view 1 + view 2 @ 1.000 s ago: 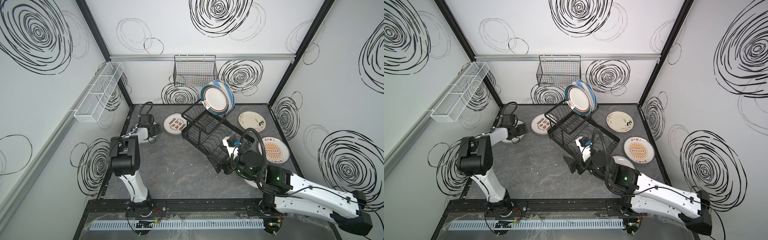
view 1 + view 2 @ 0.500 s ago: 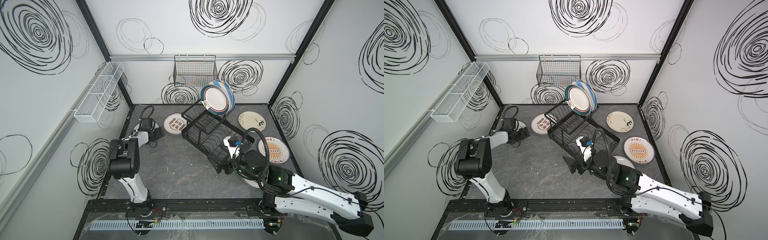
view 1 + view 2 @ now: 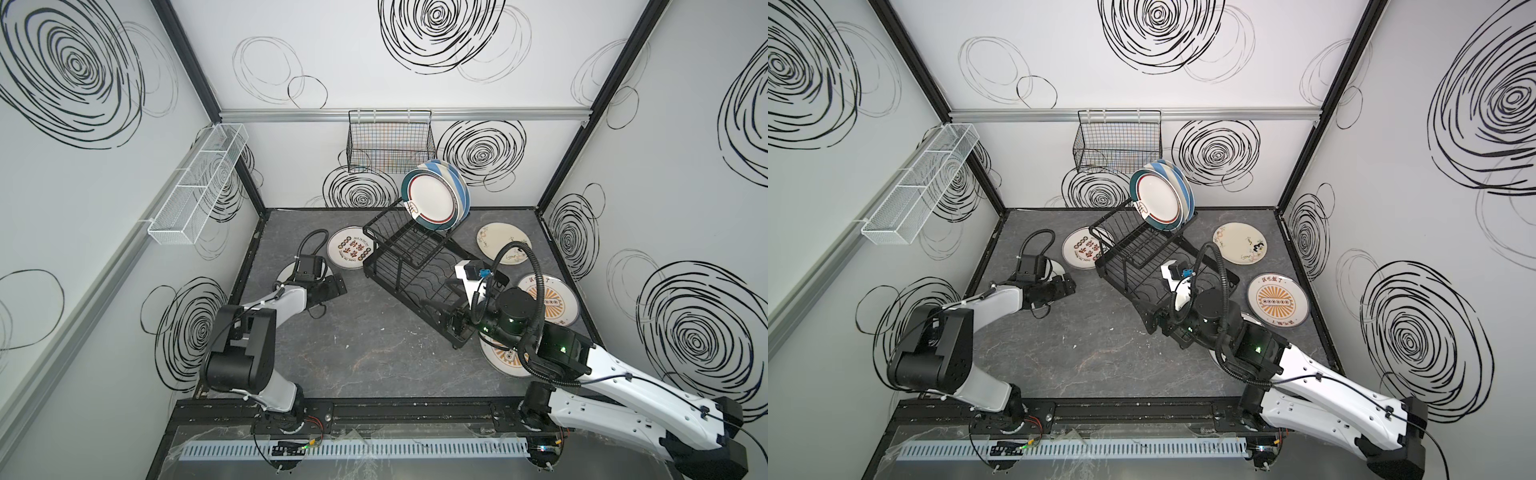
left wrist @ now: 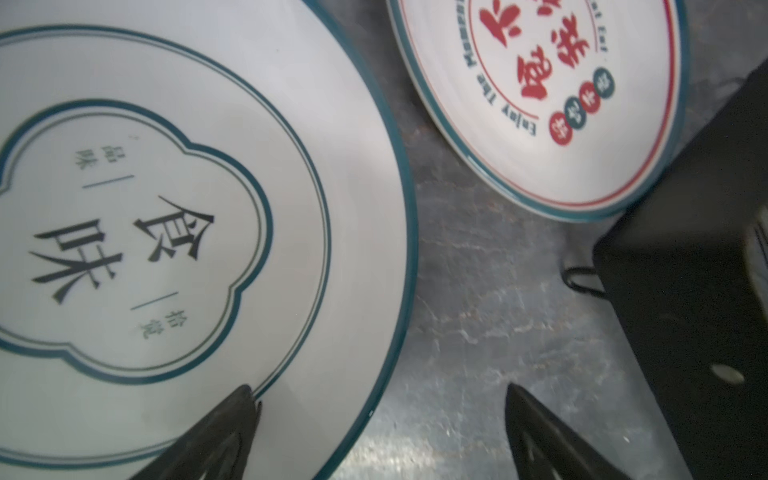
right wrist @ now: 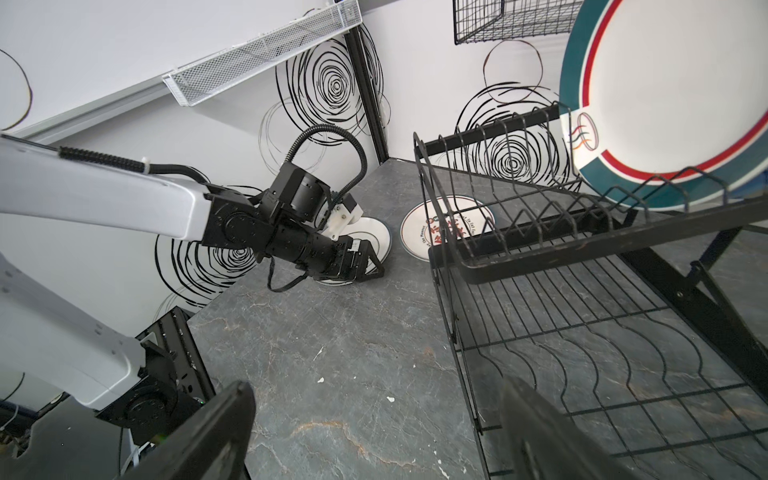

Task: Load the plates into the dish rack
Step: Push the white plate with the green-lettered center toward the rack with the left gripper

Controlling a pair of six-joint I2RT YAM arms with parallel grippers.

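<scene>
Next, my left gripper pulls the cloud-emblem plate (image 3: pixel 289 270) into the open space before the rack (image 3: pixel 345 328) for my right gripper, because the plate is too far away from my right gripper.
The black dish rack (image 3: pixel 409 259) (image 3: pixel 1133 262) (image 5: pixel 540 257) stands mid-table. Three plates stand upright in its upper shelf, a teal-and-red rimmed one (image 3: pixel 432 201) (image 3: pixel 1158 199) (image 5: pixel 665 83) in front. My left gripper (image 3: pixel 334 286) (image 3: pixel 1069 286) (image 4: pixel 379 388) is open and low. It straddles the rim of the cloud-emblem plate (image 4: pixel 166 228) (image 5: pixel 376 237), one finger over the plate and one over the table. The red-character plate (image 3: pixel 351 253) (image 4: pixel 561 104) lies beside it. My right gripper (image 3: pixel 446 322) (image 3: pixel 1156 322) (image 5: pixel 376 388) hangs open and empty at the rack's near corner.
A floral plate (image 3: pixel 503 243) and an orange sunburst plate (image 3: pixel 548 299) lie flat right of the rack. Another sunburst plate (image 3: pixel 500 357) lies partly under my right arm. A black grid basket (image 3: pixel 388 141) hangs on the back wall, a white mesh basket (image 3: pixel 195 187) on the left wall.
My left gripper has slid right and toward the front, out to the cloud-emblem plate's rim. The right arm has barely shifted and stays open.
</scene>
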